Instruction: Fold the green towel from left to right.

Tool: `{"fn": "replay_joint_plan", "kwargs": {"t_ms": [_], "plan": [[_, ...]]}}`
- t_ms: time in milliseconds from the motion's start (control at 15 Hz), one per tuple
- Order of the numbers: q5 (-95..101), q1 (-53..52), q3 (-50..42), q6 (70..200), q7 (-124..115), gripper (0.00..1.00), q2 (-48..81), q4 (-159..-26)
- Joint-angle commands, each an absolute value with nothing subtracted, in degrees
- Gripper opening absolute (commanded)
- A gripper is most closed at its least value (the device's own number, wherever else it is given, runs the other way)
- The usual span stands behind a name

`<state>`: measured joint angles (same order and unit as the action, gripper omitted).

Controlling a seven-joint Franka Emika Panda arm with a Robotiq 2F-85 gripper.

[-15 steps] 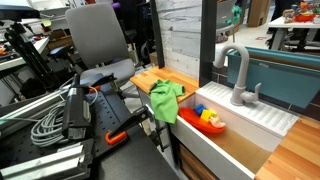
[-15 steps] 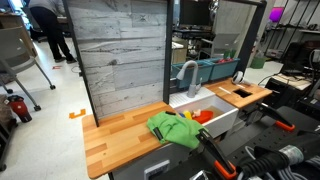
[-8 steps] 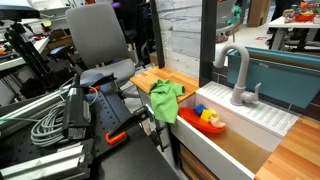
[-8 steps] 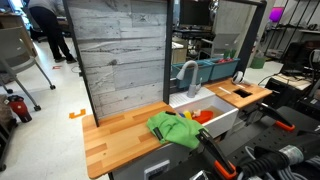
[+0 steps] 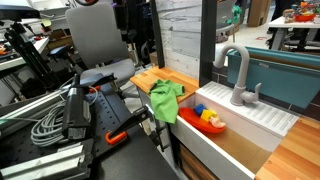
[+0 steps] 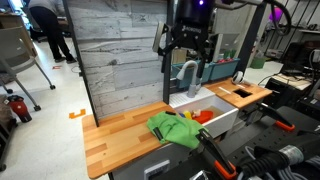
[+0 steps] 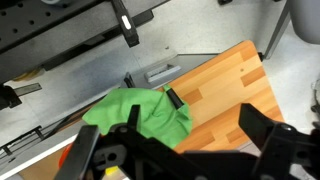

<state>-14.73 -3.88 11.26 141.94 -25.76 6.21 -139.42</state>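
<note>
The green towel's end on the wood is in line with my open fingers and the way down is clear, so my gripper should go down next until it pinches that cloth.
A crumpled green towel (image 5: pixel 165 98) lies on the wooden counter (image 5: pixel 150 78) next to the white sink; it also shows in an exterior view (image 6: pixel 172 127) and in the wrist view (image 7: pixel 140 113). My gripper (image 6: pixel 186 68) hangs open and empty well above the counter, over the area behind the towel in exterior view 1 and well away from the faucet. In the wrist view its two dark fingers (image 7: pixel 190 150) spread wide at the bottom edge, with the towel and bare wood (image 7: pixel 225 85) far below.
A white sink (image 5: pixel 250 125) with a grey faucet (image 5: pixel 236 75) holds red, yellow and blue toys (image 5: pixel 210 119). A wood-panel wall (image 6: pixel 120 55) backs the counter. Cables and black gear (image 5: pixel 60 115) lie beside the counter's front edge.
The arm and gripper have come into both exterior views, now hanging above the counter. The towel has not moved.
</note>
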Motion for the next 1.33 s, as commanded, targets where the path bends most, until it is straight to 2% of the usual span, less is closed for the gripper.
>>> {"fn": "replay_joint_plan", "kwargs": {"t_ms": [0,267,667,1267], "plan": [[-14.6,-5.6,9.2,141.8,-25.9,1.0,7.6,-138.4],[-12.7,-6.2,8.9,143.2,-28.0,1.0,8.8,-137.5],[-2.9,-11.1,4.4,152.3,-34.3,1.0,24.2,-131.6],[-4.5,-16.0,0.8,151.5,-31.7,1.0,43.3,-116.2]]}}
